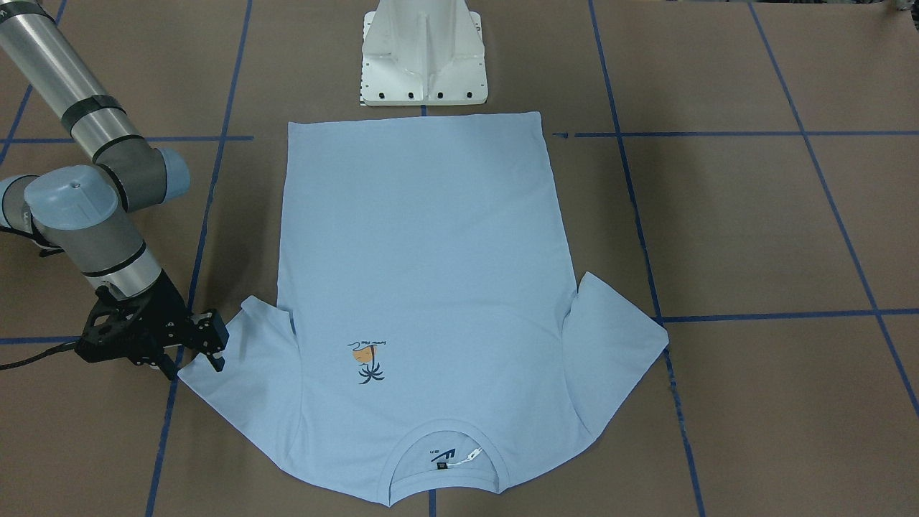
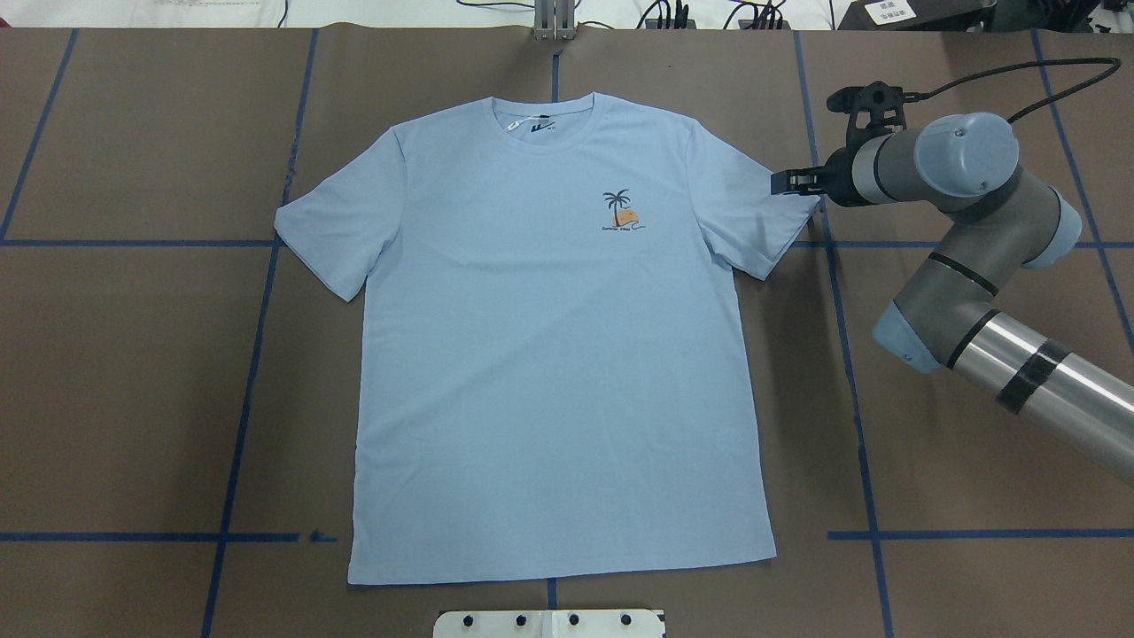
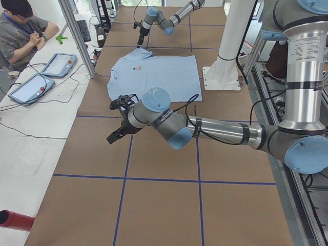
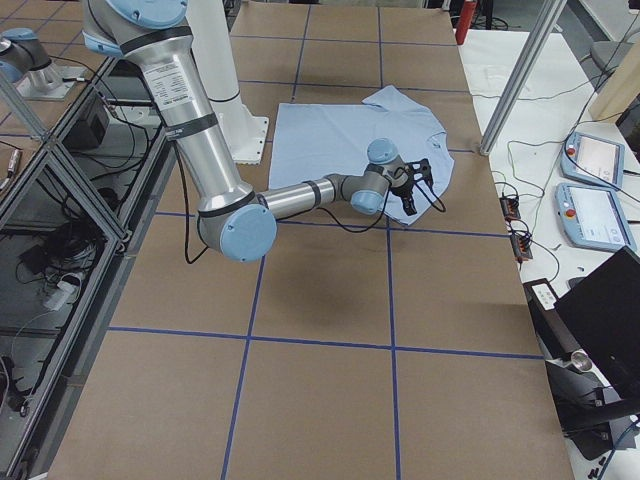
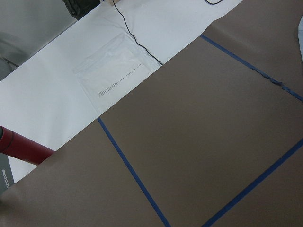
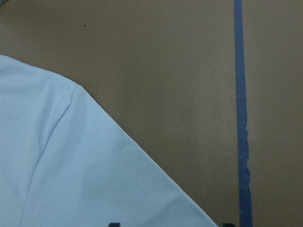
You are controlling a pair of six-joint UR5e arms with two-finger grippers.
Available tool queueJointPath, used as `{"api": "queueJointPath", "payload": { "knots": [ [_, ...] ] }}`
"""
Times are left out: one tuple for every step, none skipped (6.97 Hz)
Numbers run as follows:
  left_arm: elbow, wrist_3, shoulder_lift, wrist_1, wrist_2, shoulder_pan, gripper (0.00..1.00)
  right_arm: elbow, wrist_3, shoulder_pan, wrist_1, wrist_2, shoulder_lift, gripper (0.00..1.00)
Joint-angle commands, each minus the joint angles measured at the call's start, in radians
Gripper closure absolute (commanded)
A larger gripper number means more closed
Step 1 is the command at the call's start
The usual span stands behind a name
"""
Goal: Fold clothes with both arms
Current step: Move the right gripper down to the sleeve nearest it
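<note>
I expect the sleeve to fold at its shoulder seam and cover most of the palm print when I carry it inward, because it is spread flat beyond that seam.
The light blue T-shirt lies flat and spread on the brown table, palm print up and collar at the far edge. My right gripper is low at the tip of the sleeve on my right. In the front-facing view it is open with its jaws on either side of that sleeve's corner. The right wrist view shows the sleeve and two fingertips set wide apart. My left gripper shows only in the exterior left view, above bare table well away from the shirt. I cannot tell whether it is open or shut.
The white pedestal base stands at the shirt's hem. Blue tape lines cross the table. An operator and teach pendants are at a white side bench, where a red cylinder lies.
</note>
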Motion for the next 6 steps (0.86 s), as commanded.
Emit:
{"api": "queueJointPath", "payload": {
  "knots": [
    [0.000, 0.002, 0.001, 0.000, -0.001, 0.000, 0.00, -0.019, 0.000, -0.005, 0.004, -0.026, -0.012, 0.27],
    [0.000, 0.002, 0.001, 0.000, -0.001, 0.000, 0.00, -0.033, 0.000, -0.010, 0.004, -0.035, -0.012, 0.30],
    [0.000, 0.000, 0.001, 0.000, -0.001, 0.000, 0.00, -0.034, 0.002, -0.011, 0.006, -0.042, -0.012, 0.40],
    [-0.002, 0.002, 0.001, 0.000, -0.001, 0.000, 0.00, -0.034, 0.004, -0.013, 0.018, -0.042, -0.011, 0.67],
    [-0.002, 0.002, 0.001, 0.000, -0.001, 0.000, 0.00, -0.034, 0.002, -0.013, 0.018, -0.042, -0.012, 0.90],
    [-0.002, 0.002, 0.001, 0.000, -0.001, 0.000, 0.00, -0.034, 0.000, -0.013, 0.018, -0.042, -0.011, 1.00]
  ]
}}
